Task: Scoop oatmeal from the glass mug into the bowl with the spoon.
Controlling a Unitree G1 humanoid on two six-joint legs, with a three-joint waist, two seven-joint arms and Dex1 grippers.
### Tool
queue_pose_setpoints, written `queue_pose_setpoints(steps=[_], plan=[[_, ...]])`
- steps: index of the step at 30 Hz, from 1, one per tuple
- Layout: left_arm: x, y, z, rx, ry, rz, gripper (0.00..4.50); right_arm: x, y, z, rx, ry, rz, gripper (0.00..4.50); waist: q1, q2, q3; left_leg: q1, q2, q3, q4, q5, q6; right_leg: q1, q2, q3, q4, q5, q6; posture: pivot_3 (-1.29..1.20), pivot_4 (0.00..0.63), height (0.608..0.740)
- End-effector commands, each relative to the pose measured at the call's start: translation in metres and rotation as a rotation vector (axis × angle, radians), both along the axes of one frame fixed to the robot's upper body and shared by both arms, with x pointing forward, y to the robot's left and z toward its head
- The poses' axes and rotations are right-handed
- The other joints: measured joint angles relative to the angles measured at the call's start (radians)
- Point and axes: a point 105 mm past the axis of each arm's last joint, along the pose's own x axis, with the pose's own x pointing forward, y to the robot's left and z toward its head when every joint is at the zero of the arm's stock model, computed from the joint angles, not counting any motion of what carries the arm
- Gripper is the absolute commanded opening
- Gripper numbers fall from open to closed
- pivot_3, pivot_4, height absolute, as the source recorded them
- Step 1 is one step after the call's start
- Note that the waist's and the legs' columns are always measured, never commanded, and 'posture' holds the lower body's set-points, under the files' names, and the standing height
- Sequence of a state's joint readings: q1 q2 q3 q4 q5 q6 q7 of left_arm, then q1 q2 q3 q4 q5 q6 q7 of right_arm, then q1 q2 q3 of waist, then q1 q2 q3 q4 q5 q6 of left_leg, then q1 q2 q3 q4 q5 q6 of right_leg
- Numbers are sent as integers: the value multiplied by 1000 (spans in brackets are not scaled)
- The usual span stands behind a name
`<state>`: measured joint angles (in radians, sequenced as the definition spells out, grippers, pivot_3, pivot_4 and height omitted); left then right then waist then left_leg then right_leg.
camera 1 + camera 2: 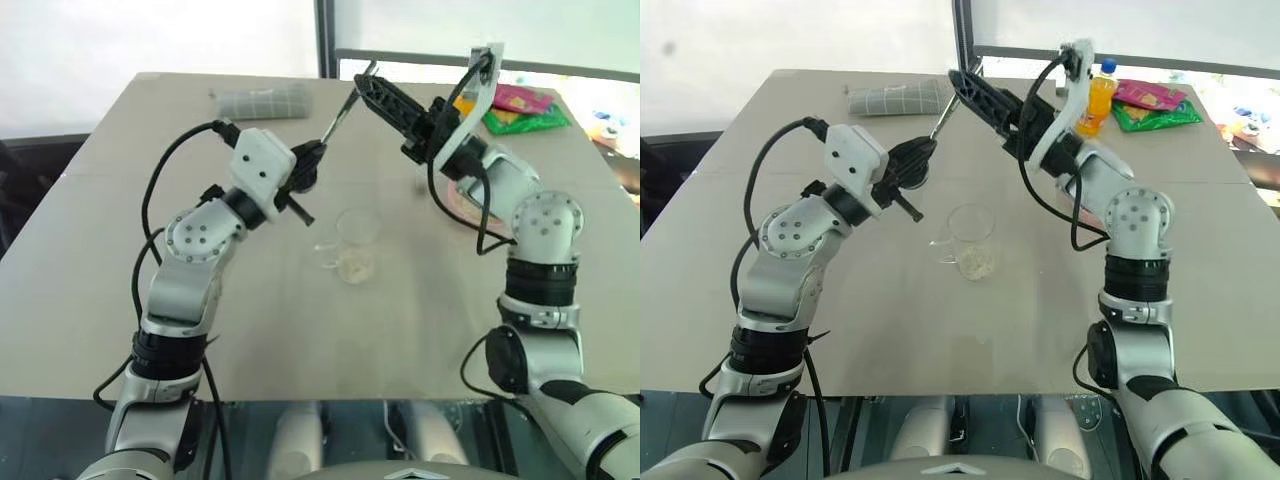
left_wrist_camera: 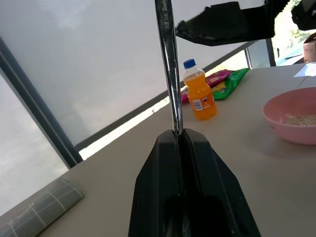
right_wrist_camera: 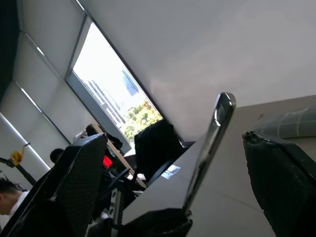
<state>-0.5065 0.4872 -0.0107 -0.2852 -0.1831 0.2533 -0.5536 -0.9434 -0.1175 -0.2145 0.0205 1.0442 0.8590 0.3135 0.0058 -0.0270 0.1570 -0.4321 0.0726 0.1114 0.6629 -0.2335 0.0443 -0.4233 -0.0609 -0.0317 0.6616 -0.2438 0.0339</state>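
Note:
The spoon's slim silver handle [image 1: 346, 106] reaches farther than the glass mug [image 1: 356, 246]. The spoon will lean and stick out over the glass mug's rim when I stand it inside.
My left gripper [image 1: 310, 158] is shut on the spoon [image 1: 340, 115], raised above the table. The slim silver handle [image 2: 168, 64] sticks up and away from its fingertips [image 2: 195, 140]. My right gripper [image 3: 173, 137] is open, and the handle's rounded end [image 3: 223, 104] stands between its two spread fingers, touching neither. The glass mug [image 1: 356, 236] stands on the table below both grippers, with oatmeal [image 1: 355, 267] in its bottom. The pink bowl [image 2: 279, 123] sits to the right, under my right arm, with some oatmeal [image 2: 301, 119] in it. The spoon's bowl end is hidden.
An orange drink bottle [image 1: 1098, 100] and bright snack packets [image 1: 520, 110] lie at the table's far right. A folded grey cloth [image 1: 262, 102] lies at the far left. Bare tabletop [image 1: 300, 330] stretches in front of the mug.

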Motion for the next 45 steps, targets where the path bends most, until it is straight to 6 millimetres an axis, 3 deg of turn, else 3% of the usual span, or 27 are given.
queue_pose_setpoints(steps=[1, 18, 21, 24, 26, 29, 37, 38, 39, 43, 45], plan=[[-10, -6, 9, 2, -33, -43, 43, -6, 3, 15, 25, -54, 52, 4500, 0, 0, 0, 0, 0, 0, 0, 0, 0, 0, 0, 0, 0, 0, 0, 0, 150, 740], [-20, -16, -2, 5, 61, -121, 43, 3, 5, 4, -42, -86, 54, 4500, -18, 0, 0, 0, 0, 0, 0, 0, 0, 0, 0, 0, 0, 0, 0, 0, 150, 740], [-21, -16, -5, 14, 70, -123, 0, 5, 2, 0, -72, -98, 38, 3694, -18, 0, 0, 0, 0, -1, 0, 0, 0, 0, 0, 0, 1, 0, 0, 0, 150, 740], [-20, -14, -7, 22, 74, -116, 0, 7, -1, -1, -72, -100, 25, 2187, -18, 0, 0, 0, 0, -1, 0, 0, 0, 0, 0, 0, 0, 0, 0, 0, 150, 740], [-19, -12, -8, 20, 80, -112, 0, 7, -3, 0, -68, -107, 20, 1526, -18, 0, 0, 0, 0, 0, 0, 0, 0, 0, 0, 0, 0, 0, 0, 0, 150, 740], [-19, -11, -8, 18, 82, -106, 0, 7, -4, 0, -67, -111, 13, 51, -18, 0, 0, 0, 0, -1, 0, 0, 0, 0, 0, 0, 1, 0, 0, 0, 150, 740], [-9, 1, -1, 12, 44, -15, 0, 10, -8, -2, -74, -96, -10, 51, -18, 1, 0, 0, 0, -1, 1, 0, 0, 0, 0, 0, 1, 0, 0, 0, 150, 740], [-9, 2, 0, 12, 37, -8, 651, 11, -9, -2, -72, -94, -17, 0, -18, 1, 0, 0, 0, -1, 1, 0, 0, 0, 0, 0, 1, 0, 0, 0, 150, 740], [-8, 2, 1, 10, 32, -4, 917, 12, -9, -2, -68, -93, -22, 0, -18, 1, 0, 0, 0, -1, 1, 0, 0, 0, 0, 0, 1, 0, 0, 0, 150, 740], [-10, 11, 6, 2, -20, 64, 2792, 21, -23, 6, -42, -101, -108, 0, -18, 1, 0, 0, 0, 0, 1, 0, 0, 0, 0, 0, 1, 0, 0, 0, 150, 740], [-16, 23, 8, -43, -28, 124, 2792, 35, -46, 15, 10, -79, -235, 0, -18, 1, 0, 0, 0, 0, 1, 0, -1, 0, 0, 0, 1, 0, 0, 0, 150, 740]])
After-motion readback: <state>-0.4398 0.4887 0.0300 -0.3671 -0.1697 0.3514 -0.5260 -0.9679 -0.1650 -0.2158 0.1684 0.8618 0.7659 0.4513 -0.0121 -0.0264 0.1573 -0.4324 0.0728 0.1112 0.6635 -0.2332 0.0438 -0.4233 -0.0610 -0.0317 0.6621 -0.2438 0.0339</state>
